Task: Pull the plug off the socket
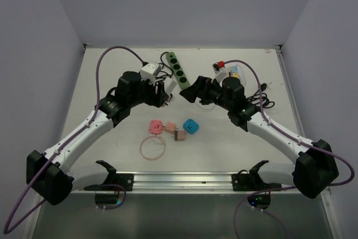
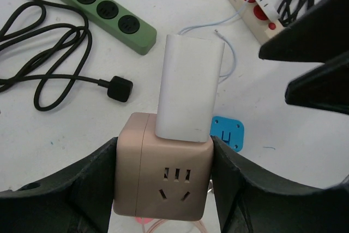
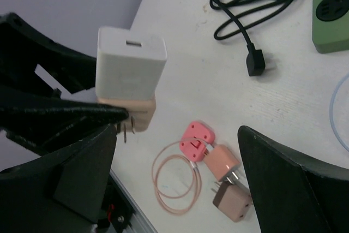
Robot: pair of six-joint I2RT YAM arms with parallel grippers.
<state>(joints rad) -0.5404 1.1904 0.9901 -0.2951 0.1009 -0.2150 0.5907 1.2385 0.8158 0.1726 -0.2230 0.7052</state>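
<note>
The tan socket (image 2: pixel 166 175) is in my left gripper with the white plug seated in it, so my right gripper should take hold of the white plug's body (image 1: pixel 170 86) and pull the plug off.
My left gripper (image 2: pixel 163 181) is shut on a tan cube socket (image 2: pixel 163 175) and holds it above the table. A white plug block (image 2: pixel 188 88) sits in the cube's far face. In the right wrist view the white plug (image 3: pixel 130 66) stands on the tan socket (image 3: pixel 140 115), whose metal prongs point down. My right gripper (image 3: pixel 182 175) is open and empty, its fingers (image 2: pixel 319 88) close beside the plug without touching it. In the top view the left gripper (image 1: pixel 165 94) and the right gripper (image 1: pixel 187 92) face each other at mid-table.
A green power strip (image 1: pixel 176 70) with a black cord and plug (image 2: pixel 119 88) lies at the back. A beige strip (image 1: pixel 226 71) lies back right. Below on the table are a pink plug (image 1: pixel 155 126), a pink cable loop (image 1: pixel 152 148), a brown adapter (image 1: pixel 179 135) and a blue piece (image 1: pixel 191 126).
</note>
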